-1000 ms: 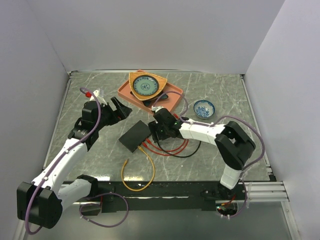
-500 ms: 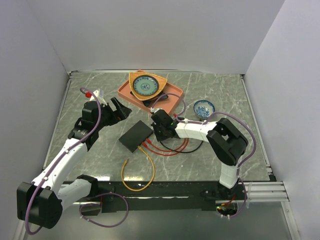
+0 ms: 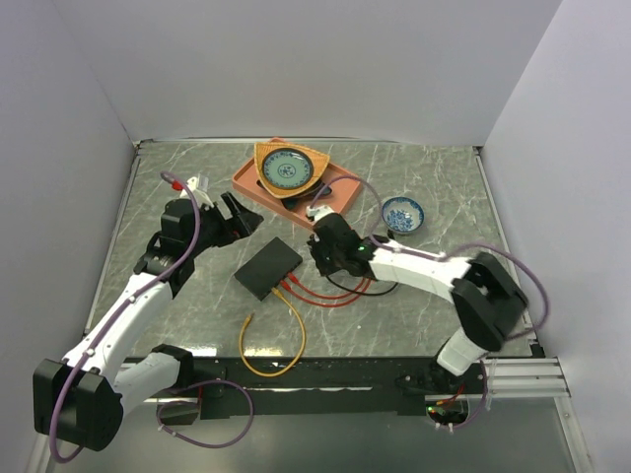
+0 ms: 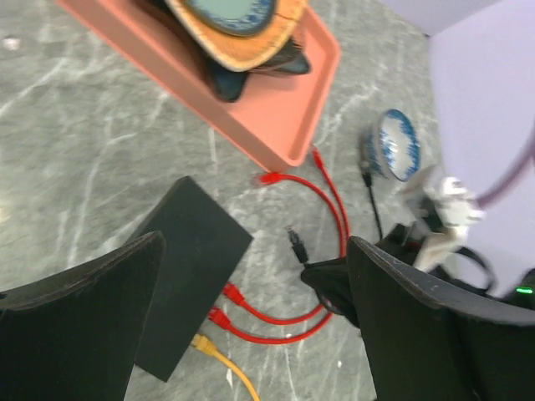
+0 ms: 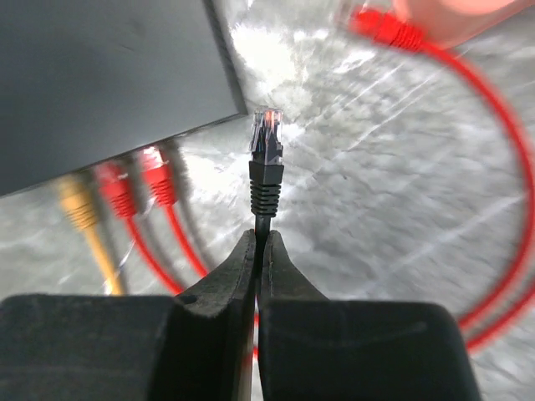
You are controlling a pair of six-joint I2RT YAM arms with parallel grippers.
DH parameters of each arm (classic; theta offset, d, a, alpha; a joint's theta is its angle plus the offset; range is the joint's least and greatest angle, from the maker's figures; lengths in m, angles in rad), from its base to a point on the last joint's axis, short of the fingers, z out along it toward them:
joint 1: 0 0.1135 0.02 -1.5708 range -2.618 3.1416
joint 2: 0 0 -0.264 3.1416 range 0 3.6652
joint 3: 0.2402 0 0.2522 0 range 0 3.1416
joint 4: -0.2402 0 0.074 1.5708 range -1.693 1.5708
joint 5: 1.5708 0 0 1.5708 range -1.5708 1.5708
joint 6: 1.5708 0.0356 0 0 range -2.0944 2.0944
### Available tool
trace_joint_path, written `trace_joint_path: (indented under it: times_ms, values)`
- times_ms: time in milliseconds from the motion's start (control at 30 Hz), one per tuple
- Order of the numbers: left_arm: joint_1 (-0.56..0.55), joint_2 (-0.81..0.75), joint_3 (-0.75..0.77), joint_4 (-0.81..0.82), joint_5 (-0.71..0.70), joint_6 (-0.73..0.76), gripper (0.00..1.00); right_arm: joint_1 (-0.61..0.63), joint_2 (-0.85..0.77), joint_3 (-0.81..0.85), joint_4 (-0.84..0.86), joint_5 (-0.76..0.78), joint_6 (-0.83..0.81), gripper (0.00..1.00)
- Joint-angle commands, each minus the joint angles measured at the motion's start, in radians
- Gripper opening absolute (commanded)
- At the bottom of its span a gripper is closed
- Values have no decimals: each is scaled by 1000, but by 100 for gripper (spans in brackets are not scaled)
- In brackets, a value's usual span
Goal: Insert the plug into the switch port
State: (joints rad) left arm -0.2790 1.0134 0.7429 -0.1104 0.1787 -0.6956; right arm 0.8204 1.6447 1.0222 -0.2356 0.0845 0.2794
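Note:
My right gripper pinches the black cable (image 5: 262,224) behind the ribbed boot. Next, my left gripper takes the black plug (image 5: 267,142) and holds it steady while my right gripper regrips.
The black plug (image 5: 267,146) stands upright past my right gripper (image 5: 260,238), which is shut on its black cable just behind the ribbed boot. The plug hangs a little off the corner of the flat black switch (image 5: 100,83). Two red plugs (image 5: 157,180) and a yellow one (image 5: 77,205) sit in the switch's port row; the free switch port itself is hidden under that edge. From above, the right gripper (image 3: 320,251) is just right of the switch (image 3: 268,267). My left gripper (image 3: 237,212) hovers open above the switch's far left (image 4: 180,267), with nothing between its fingers.
An orange tray (image 3: 336,190) with stacked dishes lies behind the switch. A small blue bowl (image 3: 402,213) stands to its right. Red cables (image 3: 335,294) loop right of the switch, with a loose red plug (image 4: 269,177) by the tray. A yellow cable (image 3: 286,340) curls toward the near edge.
My right gripper has shut on the black cable and holds the plug off the table by the switch's corner; its elbow swung out to the right. The left arm has not moved.

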Motion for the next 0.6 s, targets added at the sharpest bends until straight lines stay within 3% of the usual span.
trace_joint_path:
  times_ms: [0,433,567]
  values:
    - [0,-25,-11,138,143,13,96,2,-201,-48,35,0,-48,0]
    - [-20,-33,-143,679,674,-107,96,-1,-719,-315,232,-405,-154,0]
    - [-97,-33,-126,689,705,-52,97,-6,-809,-326,246,-440,-157,0]
